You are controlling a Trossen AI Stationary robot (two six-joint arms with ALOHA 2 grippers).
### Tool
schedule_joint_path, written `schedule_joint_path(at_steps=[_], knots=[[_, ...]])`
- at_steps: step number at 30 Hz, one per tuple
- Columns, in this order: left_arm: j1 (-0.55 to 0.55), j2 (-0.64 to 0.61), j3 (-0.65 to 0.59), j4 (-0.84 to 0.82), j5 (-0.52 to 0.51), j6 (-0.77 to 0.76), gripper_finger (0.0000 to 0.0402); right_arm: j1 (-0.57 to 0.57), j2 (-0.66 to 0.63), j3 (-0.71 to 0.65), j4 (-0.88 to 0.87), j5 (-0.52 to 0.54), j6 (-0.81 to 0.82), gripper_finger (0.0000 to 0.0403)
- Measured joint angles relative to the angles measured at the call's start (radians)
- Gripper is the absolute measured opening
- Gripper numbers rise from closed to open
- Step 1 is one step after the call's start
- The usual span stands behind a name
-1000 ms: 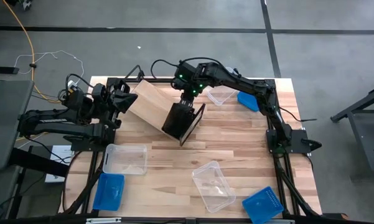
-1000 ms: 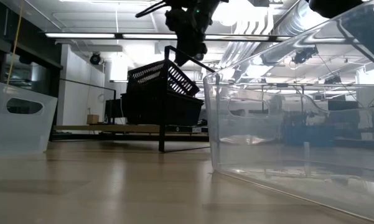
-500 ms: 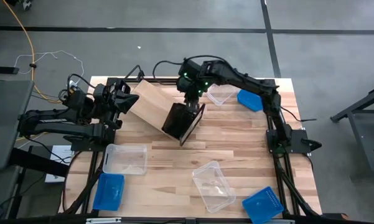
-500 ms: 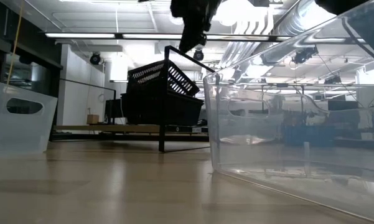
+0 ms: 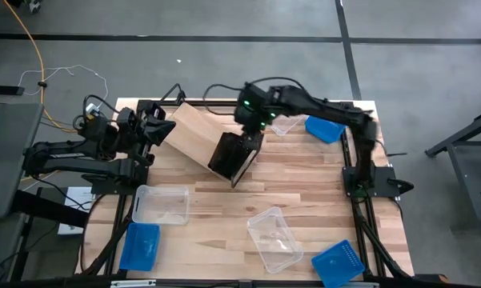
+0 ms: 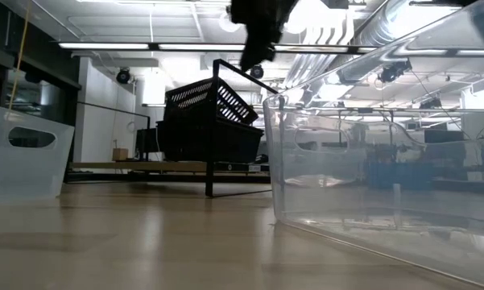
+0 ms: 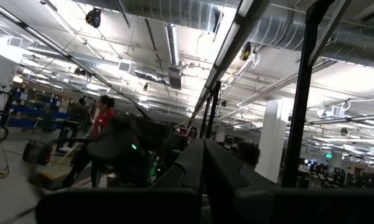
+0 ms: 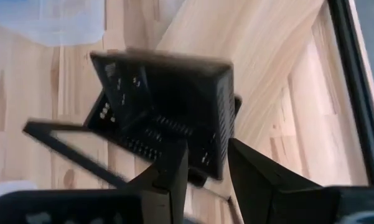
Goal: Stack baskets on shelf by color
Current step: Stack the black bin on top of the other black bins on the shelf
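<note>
Next, I bring my right gripper back, grip the upper basket's rim (image 8: pixel 223 127), lift the basket clear and lower it level, because the upper black basket (image 6: pixel 232 103) is sitting tilted in the lower one.
The shelf (image 5: pixel 194 132), light wood with a thin black frame, stands turned askew at the table's far middle. Two black slatted baskets (image 5: pixel 230 155) sit nested inside it; in the low view the upper one (image 6: pixel 208 98) lies tilted in the lower one (image 6: pixel 209 138). My right gripper (image 5: pixel 254 120) is open and hangs above the baskets' far right side, clear of them; the right wrist view looks down past its fingers (image 8: pixel 204 169) onto the black baskets (image 8: pixel 165 115). My left gripper (image 5: pixel 158 128) is at the shelf's left corner.
Clear baskets lie at near left (image 5: pixel 162 204), near middle (image 5: pixel 276 238) and far right (image 5: pixel 284 122). Blue baskets lie at the near left corner (image 5: pixel 140 246), the near right (image 5: pixel 338 262) and the far right (image 5: pixel 322 128). People show in the room beyond (image 7: pixel 102 115).
My right gripper has risen slightly and drawn back a little toward the table's far right, still above the black baskets. The baskets and the shelf have stayed in place.
</note>
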State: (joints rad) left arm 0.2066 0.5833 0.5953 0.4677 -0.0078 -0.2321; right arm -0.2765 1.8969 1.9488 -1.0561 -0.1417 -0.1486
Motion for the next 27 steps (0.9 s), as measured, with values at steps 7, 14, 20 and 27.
schedule_joint_path(at_steps=[7,14,20,27], knots=[[0.002,-0.012,0.0,0.0,-0.007,0.008,0.0,0.026,-0.354,-0.514,0.525,0.086,0.19,0.0103],[0.002,-0.006,0.0,-0.003,-0.031,0.007,0.0,0.069,-0.322,-0.563,0.597,0.154,0.223,0.0103],[0.002,-0.006,0.0,-0.004,-0.031,0.0,0.0,0.081,-0.213,-0.518,0.616,0.165,0.164,0.0103],[0.002,-0.006,0.0,-0.006,-0.03,0.0,0.0,0.081,-0.169,-0.516,0.62,0.206,0.139,0.0103]])
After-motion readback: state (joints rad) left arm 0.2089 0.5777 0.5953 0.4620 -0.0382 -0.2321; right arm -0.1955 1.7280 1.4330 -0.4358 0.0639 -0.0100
